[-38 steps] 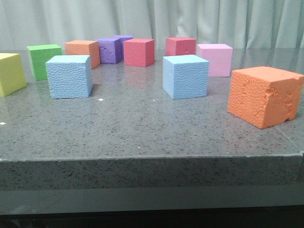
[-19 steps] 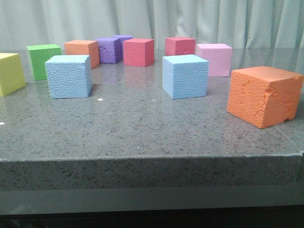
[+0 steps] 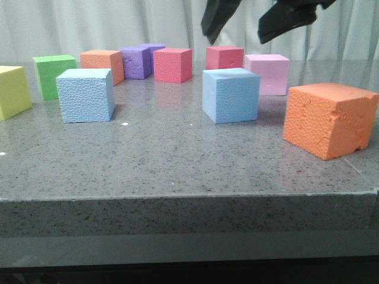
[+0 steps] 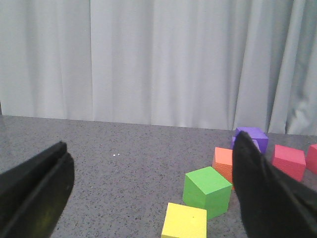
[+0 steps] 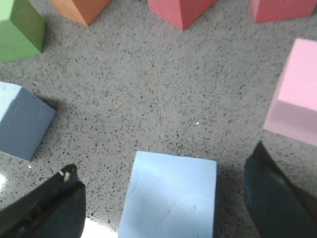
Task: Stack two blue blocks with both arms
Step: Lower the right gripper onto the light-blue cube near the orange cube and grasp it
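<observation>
My right gripper is above the blue block [image 3: 230,96], which stands far from the other blue block, so my right gripper should first bring it closer as the stack's base [image 3: 151,135].
Two sky-blue blocks stand on the grey table: one at the left [image 3: 86,94] and one right of centre [image 3: 231,94]. My right gripper [image 3: 249,22] hangs open above the right blue block, apart from it. In the right wrist view that block [image 5: 171,196] lies between the two black fingers [image 5: 47,210], and the other blue block [image 5: 22,121] is off to one side. My left gripper [image 4: 148,188] is open and empty in the left wrist view, away from both blue blocks. It does not show in the front view.
A large orange cube [image 3: 328,118] stands near the front right. A yellow cube [image 3: 12,92], green cube [image 3: 54,74], orange cube [image 3: 103,64], purple cubes [image 3: 137,61], two red cubes [image 3: 173,64] and a pink cube [image 3: 269,72] ring the back.
My right gripper has come into the front view from above, over the right blue block. The blocks have not moved.
</observation>
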### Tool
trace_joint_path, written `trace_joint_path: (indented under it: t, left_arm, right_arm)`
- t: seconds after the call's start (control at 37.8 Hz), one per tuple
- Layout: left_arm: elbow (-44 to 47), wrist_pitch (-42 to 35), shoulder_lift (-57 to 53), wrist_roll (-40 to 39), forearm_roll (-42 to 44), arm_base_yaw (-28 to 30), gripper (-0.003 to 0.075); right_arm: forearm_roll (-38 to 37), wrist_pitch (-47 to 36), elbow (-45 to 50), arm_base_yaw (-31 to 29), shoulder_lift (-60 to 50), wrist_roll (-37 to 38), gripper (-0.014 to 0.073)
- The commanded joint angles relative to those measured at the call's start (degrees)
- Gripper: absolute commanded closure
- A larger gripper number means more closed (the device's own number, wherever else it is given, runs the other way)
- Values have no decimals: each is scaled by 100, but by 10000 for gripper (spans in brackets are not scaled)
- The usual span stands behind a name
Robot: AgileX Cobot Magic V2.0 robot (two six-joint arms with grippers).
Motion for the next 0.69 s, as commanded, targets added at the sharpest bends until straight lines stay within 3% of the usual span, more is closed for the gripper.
trace_joint_path:
  t: [0.0,0.37,0.58,0.66]
  left_arm:
    - [-160,-510,52,-29,-57,15,101]
    - [-160,-563,52,-29,-57,15,101]
    - [-160,-635,52,-29,-57,15,101]
    - [-160,-635,52,-29,-57,15,101]
  right_arm:
    - [139,-9,-410,3,69,12,-52]
    - [186,157,-451,-3,457,12,-42]
    - [186,240,-451,-3,439,12,270]
    - [186,240,-470,-3,424,12,316]
